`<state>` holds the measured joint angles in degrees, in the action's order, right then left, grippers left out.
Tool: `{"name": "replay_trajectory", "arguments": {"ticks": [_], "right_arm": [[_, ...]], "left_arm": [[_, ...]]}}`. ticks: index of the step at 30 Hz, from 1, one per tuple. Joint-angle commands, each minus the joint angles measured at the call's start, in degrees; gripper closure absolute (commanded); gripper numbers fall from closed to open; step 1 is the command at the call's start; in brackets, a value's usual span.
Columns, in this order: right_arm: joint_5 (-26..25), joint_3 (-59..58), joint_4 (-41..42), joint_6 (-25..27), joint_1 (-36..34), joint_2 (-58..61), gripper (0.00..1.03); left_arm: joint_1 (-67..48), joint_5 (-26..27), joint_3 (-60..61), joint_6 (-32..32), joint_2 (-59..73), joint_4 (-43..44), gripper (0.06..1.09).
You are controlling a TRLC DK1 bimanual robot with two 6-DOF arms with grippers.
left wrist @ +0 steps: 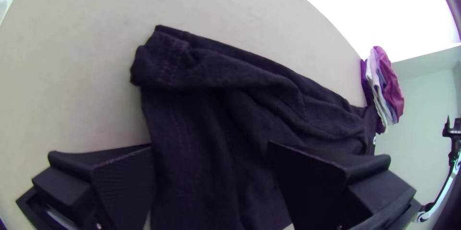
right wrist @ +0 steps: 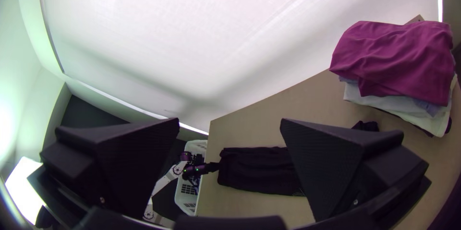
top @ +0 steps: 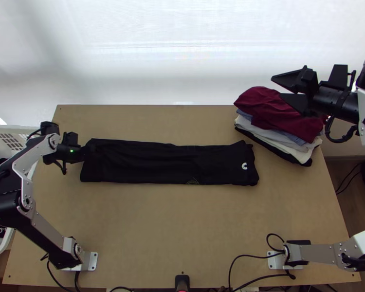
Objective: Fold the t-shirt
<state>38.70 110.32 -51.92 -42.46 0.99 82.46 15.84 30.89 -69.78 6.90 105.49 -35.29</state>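
The whole black t-shirt will slide along when I pull its other end, because the white-marked end is lying loose, away from my right gripper.
At the left end of the black t-shirt, my left gripper stands open. The shirt lies folded into a long flat strip across the table, a small white mark near its right end. In the left wrist view, the open left gripper has the shirt's end below and between its fingers, with a rolled, creased layer along one edge. High at the upper right, my right gripper is open above the clothes stack, away from the shirt. In the right wrist view, the right gripper is wide apart, holding nothing.
A stack of folded clothes, dark red on top, sits at the table's far right corner. A white basket with clothes stands beyond the left edge. Bare wooden table lies in front of the shirt. A white screen rises behind.
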Motion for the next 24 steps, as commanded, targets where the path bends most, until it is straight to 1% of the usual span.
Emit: {"name": "replay_trajectory", "arguments": {"ticks": [1, 7, 8, 9, 10, 12, 13, 17, 24], "right_arm": [[0.85, 2.09, -0.11, -1.49, -0.38, 0.87, 0.04], [0.85, 2.26, -0.11, -1.49, -0.64, 0.95, 0.04], [0.85, 2.35, -0.11, -1.49, -0.64, 0.95, 0.04], [0.85, 2.35, -0.11, -1.49, -0.64, 0.95, 0.04], [0.85, 2.44, -0.11, -1.49, -0.64, 0.95, 0.04], [0.85, 2.62, -0.11, -1.49, -0.64, 0.95, 0.04], [0.85, 2.70, -0.11, -1.49, -0.64, 0.95, 0.04], [0.85, 2.70, -0.20, -1.49, -0.73, 0.87, 0.04], [0.85, 2.53, -0.20, -1.31, -1.08, 0.78, 0.04]], "left_arm": [[-2.83, -0.13, 2.10, -2.33, 2.00, -0.22, 0.12], [-6.08, -0.40, 2.10, -5.23, 2.00, 1.01, 0.13], [-6.52, -0.66, 2.10, -5.58, 2.00, 1.10, 0.21], [-6.87, -1.01, 2.28, -5.75, 2.00, 1.54, 0.32], [-6.96, -1.28, 2.54, -6.19, 1.65, 2.15, 0.47], [-6.96, -2.59, 2.63, -7.25, 1.56, 3.12, 0.90], [-6.61, -2.77, 2.72, -7.25, 1.56, 3.38, 1.06], [-3.18, -3.21, 2.72, -6.10, 0.59, 2.86, 1.05], [10.09, -3.21, -0.80, 2.68, 0.50, -2.77, 1.05]]}}
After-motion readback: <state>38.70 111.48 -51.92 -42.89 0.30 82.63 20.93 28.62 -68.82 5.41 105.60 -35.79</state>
